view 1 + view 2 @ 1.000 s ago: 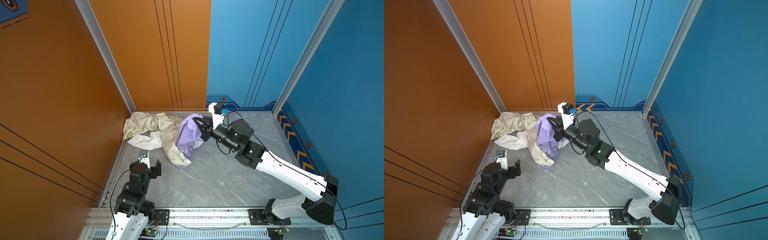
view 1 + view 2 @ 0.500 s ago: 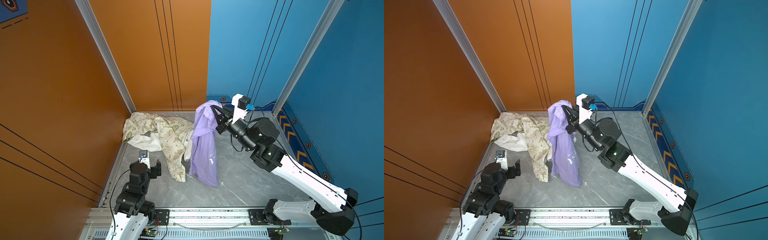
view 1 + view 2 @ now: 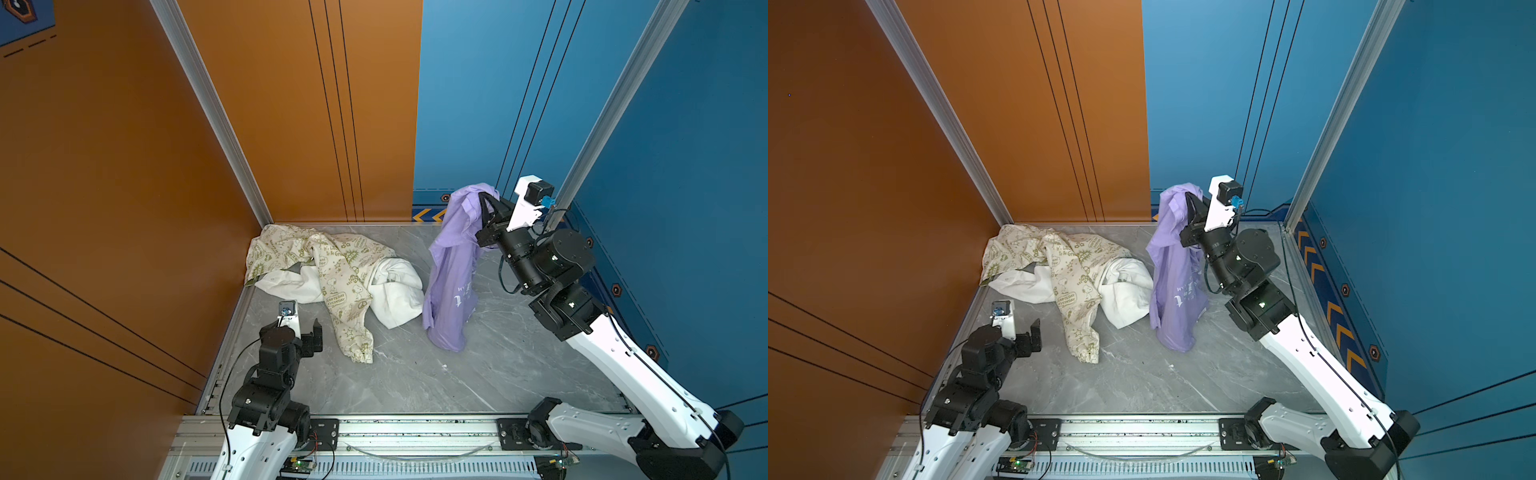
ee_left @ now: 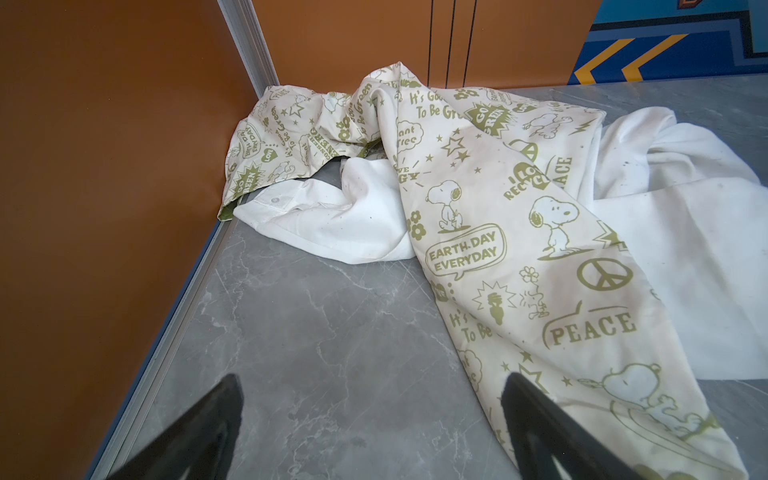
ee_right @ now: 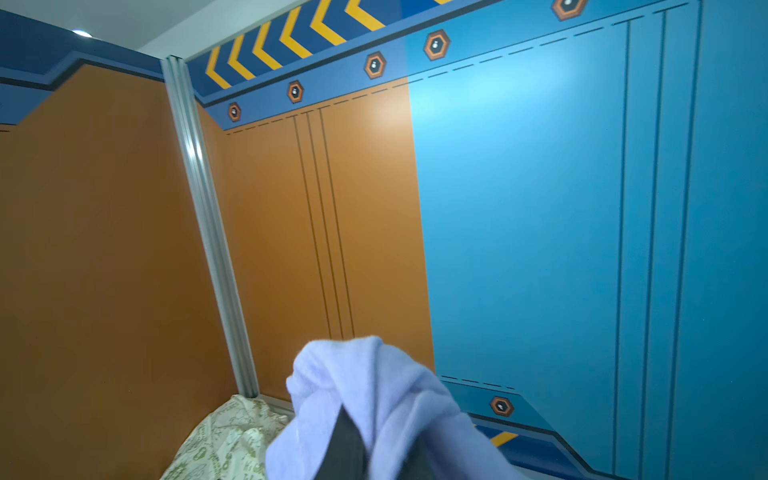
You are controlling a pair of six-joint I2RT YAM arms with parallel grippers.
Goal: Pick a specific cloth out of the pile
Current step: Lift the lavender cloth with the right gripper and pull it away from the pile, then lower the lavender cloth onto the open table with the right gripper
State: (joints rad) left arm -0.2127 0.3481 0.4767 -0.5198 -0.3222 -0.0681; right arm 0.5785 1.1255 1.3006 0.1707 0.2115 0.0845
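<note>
The lavender cloth (image 3: 453, 276) is hanging clear of the printed fabric. My right gripper should keep moving away from the pile, going lower, and let go over the open grey floor (image 3: 504, 328).
The lavender cloth (image 3: 451, 270) (image 3: 1177, 282) hangs full length from my right gripper (image 3: 484, 199) (image 3: 1190, 199), which is shut on its top edge high above the floor, right of the pile. In the right wrist view the cloth (image 5: 374, 390) bunches over my dark fingers (image 5: 345, 440). Its lower end reaches down to about the grey floor. The pile (image 3: 332, 270) (image 3: 1067, 270), cream green-printed fabric over white cloth, lies at the back left corner. My left gripper (image 3: 305, 332) (image 3: 1021, 328) (image 4: 370, 415) is open and empty, low at the front left, next to the pile's printed leg.
Orange walls (image 3: 124, 166) close the left and back, blue walls (image 3: 685, 124) the right. A metal rail (image 3: 395, 428) runs along the front edge. Bare grey marble floor (image 3: 415, 374) lies in front of the pile and under the hanging cloth.
My right gripper has lifted the lavender cloth off the pile and carried it up and to the right; it now hangs clear of the pile. The left arm has not moved.
</note>
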